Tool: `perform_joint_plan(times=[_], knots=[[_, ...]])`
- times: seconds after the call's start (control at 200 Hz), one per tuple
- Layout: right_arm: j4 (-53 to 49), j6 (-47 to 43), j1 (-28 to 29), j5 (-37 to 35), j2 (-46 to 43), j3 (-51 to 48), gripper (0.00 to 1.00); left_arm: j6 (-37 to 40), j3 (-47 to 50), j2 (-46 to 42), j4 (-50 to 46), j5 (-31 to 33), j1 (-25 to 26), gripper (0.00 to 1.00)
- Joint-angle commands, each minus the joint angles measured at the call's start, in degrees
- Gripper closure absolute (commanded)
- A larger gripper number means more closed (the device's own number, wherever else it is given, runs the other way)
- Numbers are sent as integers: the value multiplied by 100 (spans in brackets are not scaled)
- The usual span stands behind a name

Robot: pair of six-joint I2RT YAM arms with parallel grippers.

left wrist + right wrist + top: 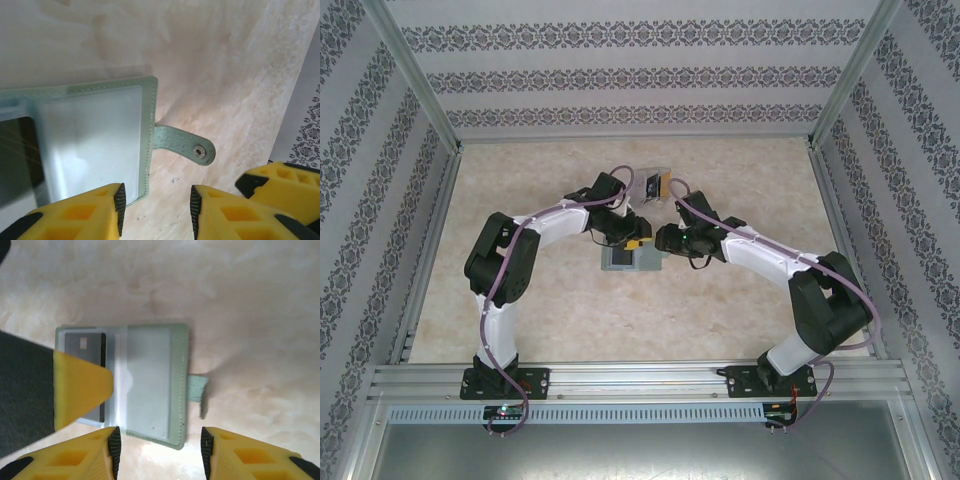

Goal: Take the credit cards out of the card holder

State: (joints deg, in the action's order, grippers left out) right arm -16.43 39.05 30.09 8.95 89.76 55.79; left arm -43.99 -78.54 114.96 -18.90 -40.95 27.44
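My left gripper should move back, because it is in the way of the dark credit card's exposed edge [103, 351], and hold the pocket's closed end [67, 344] while my right gripper pulls the card.
The grey-green card holder [150, 385] lies open on the table, pale blue-grey lining up, its snap tab [186, 145] sticking out to the side. A dark credit card [86, 346] sits in the left pocket; the right pocket looks empty, and no orange-yellow card is visible in the holder. My left gripper [157, 210] is open over the holder's near corner, one finger above the lining and one over bare table. My right gripper [160, 452] is open too, straddling the holder's near right corner. In the top view both grippers [636, 240] [665, 240] meet over the holder [625, 260].
A clear plastic tray [655, 183] with black and orange contents stands just behind the grippers. The left gripper's yellow finger [80, 387] crosses the holder's left pocket in the right wrist view. Patterned walls enclose the marbled table [740, 310].
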Motion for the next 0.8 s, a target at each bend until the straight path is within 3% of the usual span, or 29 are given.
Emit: perform_joint_plan(times=[0.0, 0.19, 0.385, 0.545, 0.794], knots=[[102, 3, -39, -78, -70, -47, 51, -85, -133, 173, 72, 79, 66, 57], [317, -86, 75, 738, 252, 248, 52, 285, -133, -331, -606, 765, -98, 56], [835, 251, 154, 1727, 1077, 648, 58, 542, 234, -907, -1050, 1551, -353, 66], [909, 414, 139, 1922, 1743, 1047, 62, 560, 459, -958, -1184, 1878, -450, 69], [1092, 587, 50, 2043, 2270, 1145, 69, 506, 664, -672, -818, 1591, -485, 76]])
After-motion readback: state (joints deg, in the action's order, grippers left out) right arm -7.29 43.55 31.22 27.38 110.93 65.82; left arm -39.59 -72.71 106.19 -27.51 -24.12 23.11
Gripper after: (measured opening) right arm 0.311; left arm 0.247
